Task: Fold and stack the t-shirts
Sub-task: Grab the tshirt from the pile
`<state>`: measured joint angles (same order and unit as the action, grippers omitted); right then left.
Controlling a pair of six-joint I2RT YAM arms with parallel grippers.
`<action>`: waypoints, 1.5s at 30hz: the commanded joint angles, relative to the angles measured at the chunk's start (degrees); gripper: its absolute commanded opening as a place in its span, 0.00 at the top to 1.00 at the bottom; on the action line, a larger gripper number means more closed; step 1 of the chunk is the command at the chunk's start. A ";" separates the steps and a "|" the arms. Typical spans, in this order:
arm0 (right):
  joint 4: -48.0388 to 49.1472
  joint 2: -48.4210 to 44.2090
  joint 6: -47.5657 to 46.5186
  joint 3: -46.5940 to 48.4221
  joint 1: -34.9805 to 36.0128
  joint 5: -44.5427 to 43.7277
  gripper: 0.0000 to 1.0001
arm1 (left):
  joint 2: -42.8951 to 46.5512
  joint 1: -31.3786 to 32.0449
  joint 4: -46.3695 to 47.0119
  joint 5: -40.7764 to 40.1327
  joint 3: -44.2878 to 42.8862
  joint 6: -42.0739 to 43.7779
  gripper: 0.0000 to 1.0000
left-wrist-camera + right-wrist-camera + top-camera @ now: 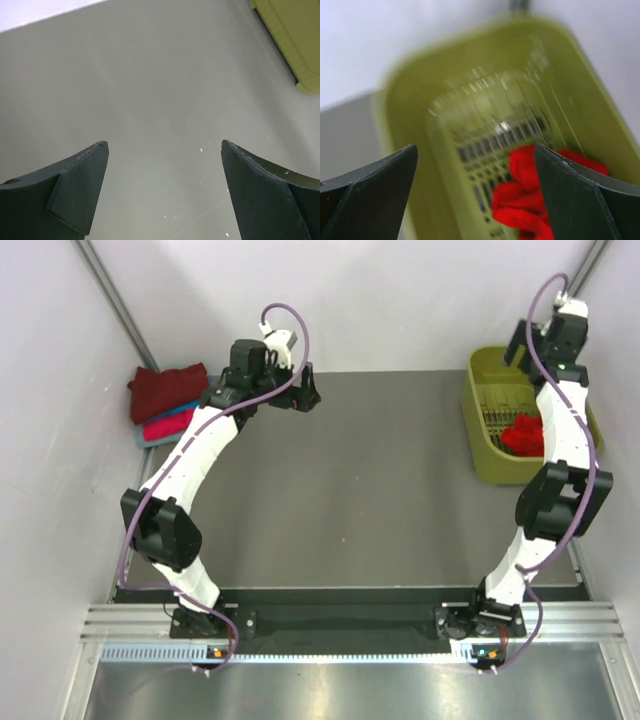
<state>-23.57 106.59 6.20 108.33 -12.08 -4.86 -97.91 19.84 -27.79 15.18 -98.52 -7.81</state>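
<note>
The red t-shirt (523, 438) sits alone in the olive-green basket under my right gripper's open fingers, so I should go on moving down until they straddle its bunched cloth (524, 187).
A crumpled bright red t-shirt (522, 435) lies in the olive-green basket (484, 445) at the far right. My right gripper (519, 346) hangs open above the basket's far end. In the blurred right wrist view the gripper (475, 147) is open and empty, with the red shirt (527, 197) below it, towards the right finger. A folded stack sits at the far left: a maroon shirt (165, 388) on top, a magenta-pink one (168, 424) under it, and a teal edge (152, 438) below. My left gripper (300, 392) is open and empty over bare table (160, 90), right of the stack.
The basket's corner (295, 45) shows at the upper right of the left wrist view. White walls close the table on the left, far and right sides. A metal rail (340, 625) with both arm bases runs along the near edge.
</note>
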 commanded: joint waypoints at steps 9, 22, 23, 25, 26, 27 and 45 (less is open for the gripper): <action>-1.74 5.47 -5.75 -12.88 -7.43 0.48 0.00 | 0.71 0.12 -0.59 1.52 -1.84 -0.01 0.01; 0.81 9.43 -10.50 -15.52 -8.84 -6.21 0.17 | -3.08 0.20 -0.77 3.89 -4.31 -0.63 0.01; 0.64 9.34 -11.03 -16.22 -8.84 -6.65 0.20 | -2.99 0.20 -0.86 3.63 -4.22 -0.45 0.01; 0.20 9.08 -11.12 -17.01 -8.84 -8.76 0.30 | -2.82 0.12 -1.04 2.67 -4.31 0.08 0.01; 0.02 8.82 -11.99 -17.97 -8.84 -9.19 0.36 | -2.73 0.20 -0.95 2.23 -4.31 0.25 0.01; 0.02 8.73 -12.26 -18.42 -8.84 -9.81 0.45 | -2.81 0.20 -0.95 1.79 -4.57 0.52 0.01; 0.98 -6.03 -13.23 3.10 7.58 13.73 1.00 | -0.71 0.12 0.19 -4.28 0.61 2.89 0.01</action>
<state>-27.07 108.60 -6.48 104.73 -10.13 0.32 -101.54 19.84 -28.93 13.32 -99.02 -6.39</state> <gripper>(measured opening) 0.044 0.990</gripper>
